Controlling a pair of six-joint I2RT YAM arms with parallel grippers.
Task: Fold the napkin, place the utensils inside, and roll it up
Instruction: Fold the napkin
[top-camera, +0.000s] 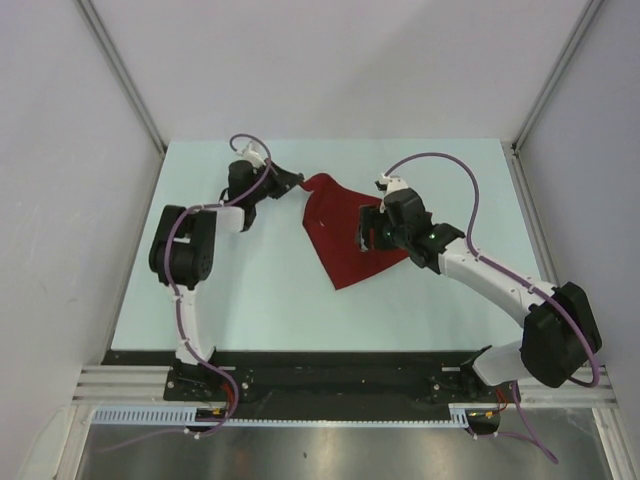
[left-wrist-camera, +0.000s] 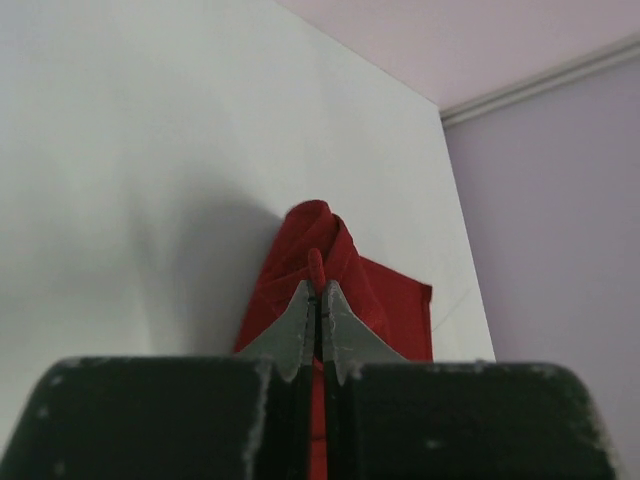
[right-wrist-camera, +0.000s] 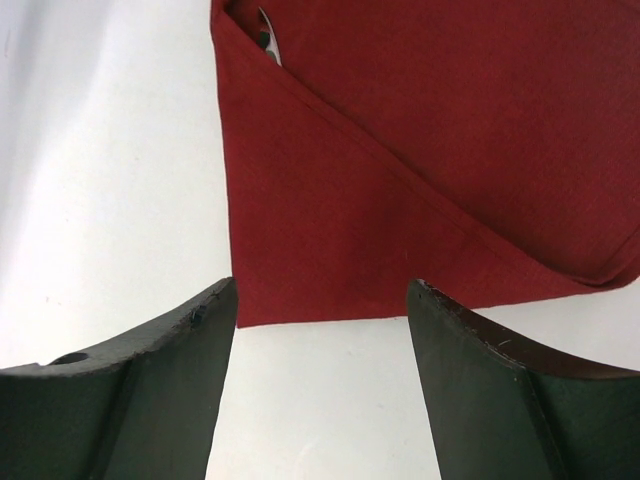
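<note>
Utensils show at the fold's opening (right-wrist-camera: 268, 40) while my left gripper pinches the napkin's corner. I keep pulling the corner toward the napkin's near point (top-camera: 336, 278) until it covers the utensils.
The dark red napkin (top-camera: 340, 235) lies folded into a rough triangle on the middle of the table, its point toward the near side. My left gripper (top-camera: 299, 184) is shut on its bunched far-left corner, and a thin ridge of cloth (left-wrist-camera: 316, 268) is pinched between the closed tips (left-wrist-camera: 318, 288). My right gripper (top-camera: 366, 238) hangs over the napkin's right edge. It stands open (right-wrist-camera: 325, 292) with bare table between the fingers and the cloth's hem (right-wrist-camera: 330, 318) just beyond them. The utensils are almost hidden: only a small green and pale sliver (right-wrist-camera: 266, 36) peeks from the fold's opening.
The pale table (top-camera: 230, 290) is bordered by grey walls on the left (top-camera: 70, 200), the right and at the back. A black rail (top-camera: 330, 372) with both arm bases runs along the near edge. The right arm's purple cable (top-camera: 470, 200) loops above the table.
</note>
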